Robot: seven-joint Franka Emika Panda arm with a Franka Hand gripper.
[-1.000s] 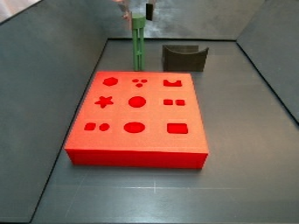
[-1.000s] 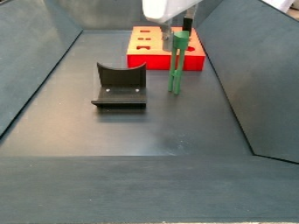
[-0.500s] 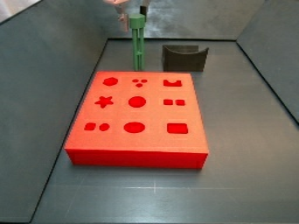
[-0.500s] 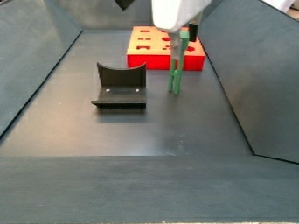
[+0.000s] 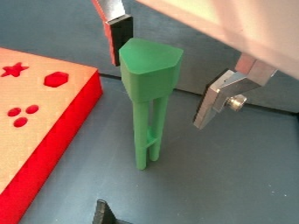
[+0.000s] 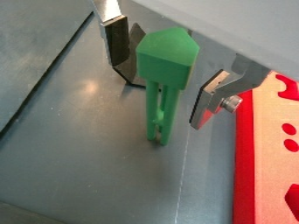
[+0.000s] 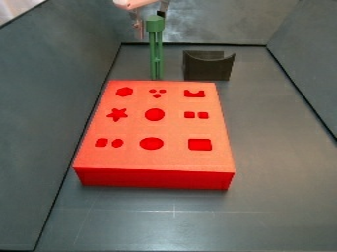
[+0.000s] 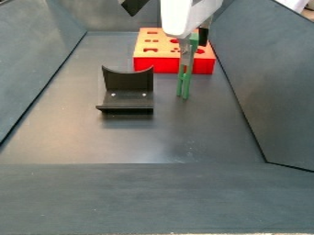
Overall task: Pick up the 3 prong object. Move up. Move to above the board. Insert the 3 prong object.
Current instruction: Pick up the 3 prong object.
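Observation:
I expect the object's wide cap (image 7: 154,25) to stay high above the board when I push the prongs in, because the object's prongs (image 7: 156,59) are longer than the board is thick.
The 3 prong object (image 5: 149,83) is a tall green post with a wider three-sided cap. It stands upright on the grey floor beside the board's far edge (image 7: 156,51) (image 8: 185,73). My gripper (image 5: 166,68) is open around its cap, with one finger (image 5: 117,37) on each side and a gap to each (image 6: 207,102). It is also open in a wrist view (image 6: 163,72). The board (image 7: 156,128) is a flat red block with shaped cutouts. It lies next to the post in both wrist views (image 5: 35,118) (image 6: 271,149).
The dark grey fixture (image 7: 208,65) stands on the floor beside the post, behind the board's far corner, and also shows in a side view (image 8: 125,90). Grey sloped walls (image 7: 59,59) enclose the floor.
My gripper has come down a little around the post's cap. The post and the board have not moved.

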